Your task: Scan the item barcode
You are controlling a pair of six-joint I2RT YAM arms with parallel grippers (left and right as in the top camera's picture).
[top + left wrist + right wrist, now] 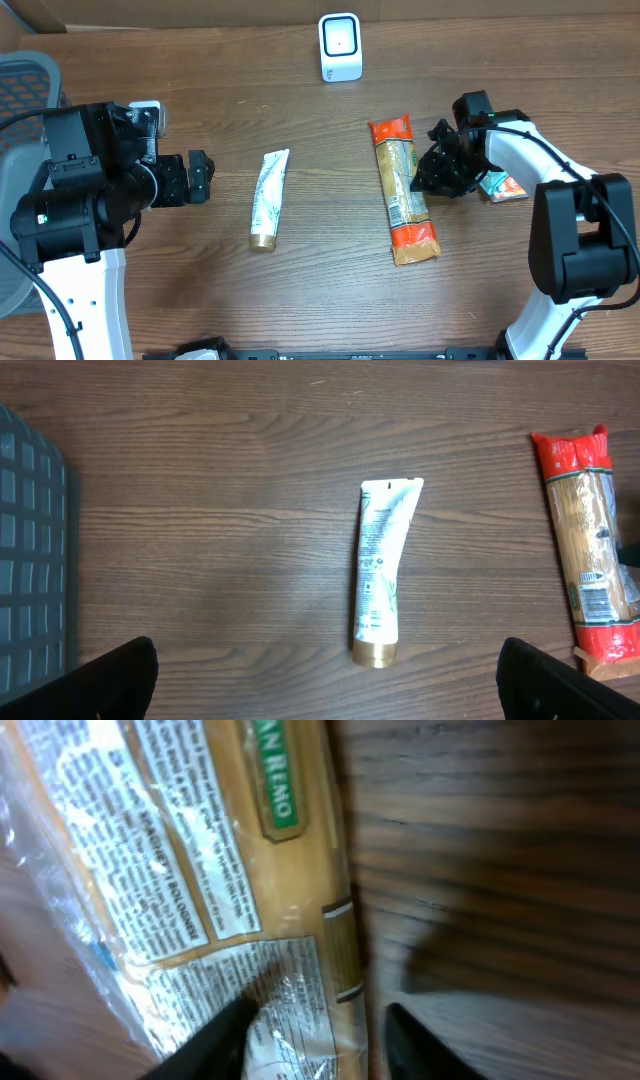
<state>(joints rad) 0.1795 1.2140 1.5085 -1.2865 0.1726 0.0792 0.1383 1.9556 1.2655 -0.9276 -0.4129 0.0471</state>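
Observation:
The fingers of the robot's right gripper only just straddle the pasta packet's long edge (346,955), so the gripper should open, take hold deeper on the packet's side, and then turn the barcode toward the scanner (341,45).
A long pasta packet (405,190) with orange ends lies lengthwise on the wooden table, right of centre. My right gripper (428,178) is low at its right edge. In the right wrist view the two dark fingers (210,1045) stand apart, straddling the packet's (230,900) printed label edge, so the right gripper (315,1032) is open. A white tube (268,198) with a gold cap lies left of centre, seen also in the left wrist view (381,570). My left gripper (200,177) hovers left of the tube, wide open (330,685) and empty. The white scanner (340,46) stands at the table's far edge.
A small flat colourful packet (503,186) lies beside the right arm. A grey plastic basket (25,85) is at the far left, on the table. The pasta packet's red end (590,580) shows at the right of the left wrist view.

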